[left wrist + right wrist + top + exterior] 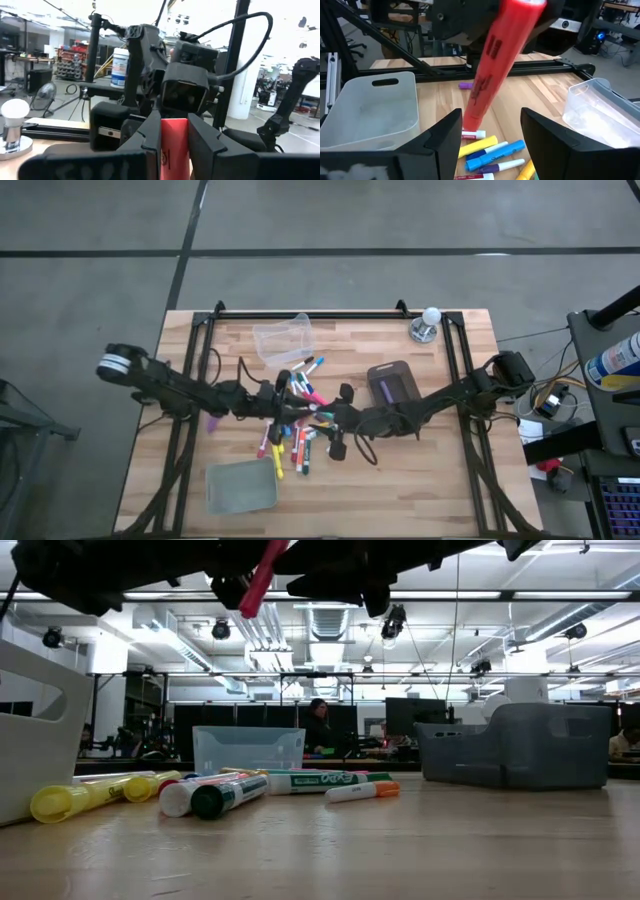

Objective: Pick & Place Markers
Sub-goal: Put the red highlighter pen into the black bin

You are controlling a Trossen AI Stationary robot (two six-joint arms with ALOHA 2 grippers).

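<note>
My left gripper is holding the red marker away from the dark grey bin (393, 383), so next my right gripper grasps the marker's lower part (477, 110) and brings it there.
A red marker (500, 55) hangs in the air above the table's middle, with my left gripper (174, 122) shut on it; it also shows in the low view as a red marker (262, 580) slanting down from the dark arms. My right gripper (490, 132) faces it, open. The marker's lower end (470, 120) stands between the right fingers, closer to one of them, and I see no touch. Below lie several loose markers (298, 442) in mixed colours, flat on the wooden table (430, 480). My left gripper pinches the red marker's barrel (174, 150) between its two fingers (146, 140), coming in about level from the table's left. The marker slants down away from the fingers, lifted clear of the table and of the loose markers.
A clear bin (283, 340) stands at the far middle and a pale grey bin (240, 485) at the near left. A dark grey bin (393, 385) holds a purple marker. A lone purple marker (214, 422) lies left of the pile. A bulb-topped stand (428, 325) is at the far right.
</note>
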